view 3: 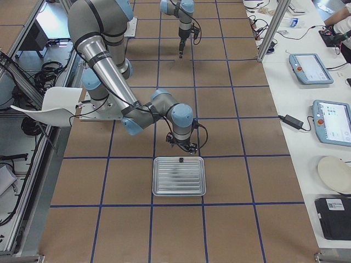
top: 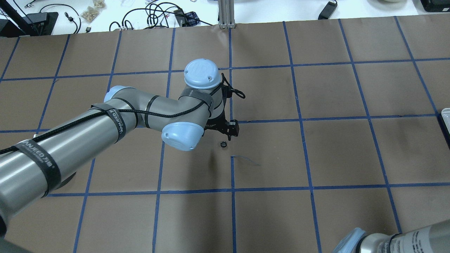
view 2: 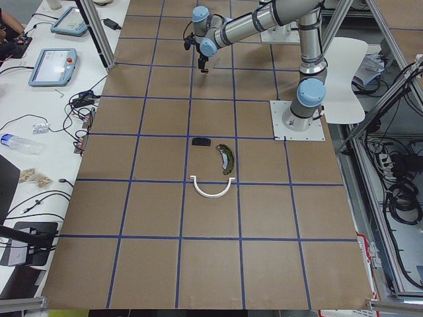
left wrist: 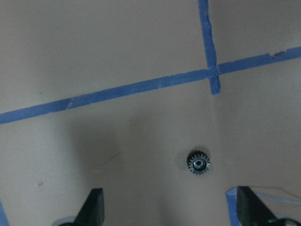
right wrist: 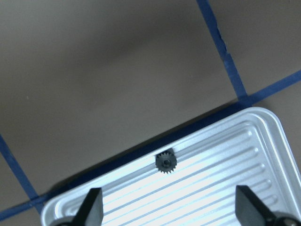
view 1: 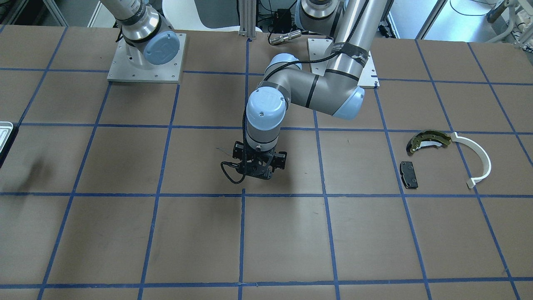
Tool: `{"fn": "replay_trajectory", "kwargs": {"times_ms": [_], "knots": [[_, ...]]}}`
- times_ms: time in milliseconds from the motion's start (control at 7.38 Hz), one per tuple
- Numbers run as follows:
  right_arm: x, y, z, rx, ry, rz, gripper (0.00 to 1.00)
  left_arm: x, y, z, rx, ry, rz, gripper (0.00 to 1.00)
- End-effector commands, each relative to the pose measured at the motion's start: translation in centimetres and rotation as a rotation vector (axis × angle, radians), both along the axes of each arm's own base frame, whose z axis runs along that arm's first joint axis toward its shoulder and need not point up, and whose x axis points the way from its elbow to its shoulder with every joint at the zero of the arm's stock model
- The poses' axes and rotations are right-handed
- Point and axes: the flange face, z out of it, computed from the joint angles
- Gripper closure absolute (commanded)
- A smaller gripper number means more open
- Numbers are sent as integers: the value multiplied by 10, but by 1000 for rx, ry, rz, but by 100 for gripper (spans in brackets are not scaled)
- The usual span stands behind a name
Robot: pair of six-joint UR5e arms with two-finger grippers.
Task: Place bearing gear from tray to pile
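The bearing gear in the tray is far from my left gripper and from the pile, so next my right gripper picks it up and brings it to the middle of the table.
A small dark bearing gear (right wrist: 165,163) lies in the ribbed silvery tray (right wrist: 225,155) close to its far rim. My right gripper (right wrist: 171,209) hovers over it, open and empty. In the exterior right view the gear (view 3: 180,160) and tray (view 3: 179,186) sit under that gripper (view 3: 181,147). A second bearing gear (left wrist: 198,164) lies on the brown table at mid-table. My left gripper (left wrist: 171,209) is above it, open and empty, and the gear also shows in the overhead view (top: 223,144). The pile is apart: olive-gold brake shoe (view 1: 429,140), white arc (view 1: 476,160), black pad (view 1: 409,174).
Blue tape lines (top: 232,168) grid the brown table. The tray's edge shows at the side of the table (view 1: 5,131). My left arm's wrist and gripper hang over the table's middle. Cables and control tablets lie on the white bench (view 3: 312,68) beyond the table.
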Motion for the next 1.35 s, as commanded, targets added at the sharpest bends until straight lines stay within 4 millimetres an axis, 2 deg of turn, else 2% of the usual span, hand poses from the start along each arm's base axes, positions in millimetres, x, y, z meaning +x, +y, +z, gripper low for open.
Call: {"fn": "replay_trajectory", "kwargs": {"times_ms": [0, 135, 542, 677, 812, 1083, 1219], "knots": [[-15, -2, -19, -16, 4, 153, 4, -7, 1, -24, 20, -5, -22, 14], [-12, -7, -20, -65, -5, 225, 4, -10, 4, -24, 23, -6, -28, 19], [-15, -7, -42, -36, -33, 233, 7, -9, 4, -25, 26, -10, -27, 55], [-15, -6, -46, -33, -39, 229, 8, -9, 5, -25, 28, -18, -29, 75], [-15, -6, -48, -30, -42, 225, 13, -9, 4, -23, 28, -19, -30, 100], [-16, -4, -48, -4, -29, 232, 18, -5, -2, -2, 10, -12, -41, 100], [-16, -4, -50, -3, -33, 231, 19, 12, -16, 16, 3, -13, -55, 100]]}}
